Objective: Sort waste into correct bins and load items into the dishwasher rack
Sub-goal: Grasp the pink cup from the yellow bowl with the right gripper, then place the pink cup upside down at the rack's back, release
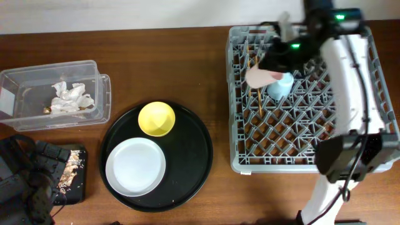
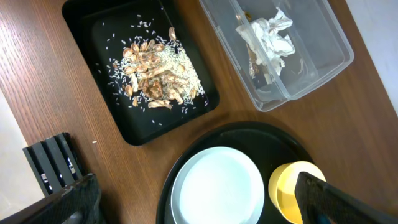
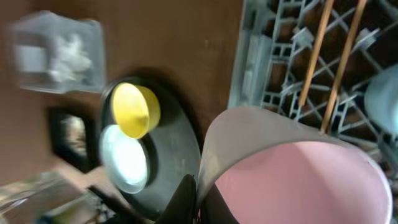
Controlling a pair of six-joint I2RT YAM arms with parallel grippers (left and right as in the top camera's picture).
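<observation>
The robot's right gripper has hold of the pink cup's rim [image 3: 249,154] and the rack [image 1: 265,42] behind the light blue cup is free, so the robot should keep going until the pink cup sits there.
My right gripper [image 1: 270,64] is shut on the pink cup [image 1: 260,76] and holds it over the grey dishwasher rack [image 1: 240,134]; the cup fills the right wrist view [image 3: 298,180]. A light blue cup [image 1: 280,87] and two chopsticks [image 1: 257,99] are in the rack. The grey-white plate [image 1: 135,166] and yellow bowl [image 1: 156,119] sit on the round black tray [image 1: 194,156]. My left gripper [image 2: 199,205] is open and empty at the front left, by the flat black tray. Tissue paper [image 1: 70,99] lies in the clear box [image 1: 94,69]. Beige food scraps [image 2: 155,74] lie on the flat black tray [image 2: 93,37].
The left arm's dark wrist and gripper are at the front left corner beside the flat black tray [image 1: 78,184]. The right arm's white link [image 1: 356,81] crosses the rack's right side.
</observation>
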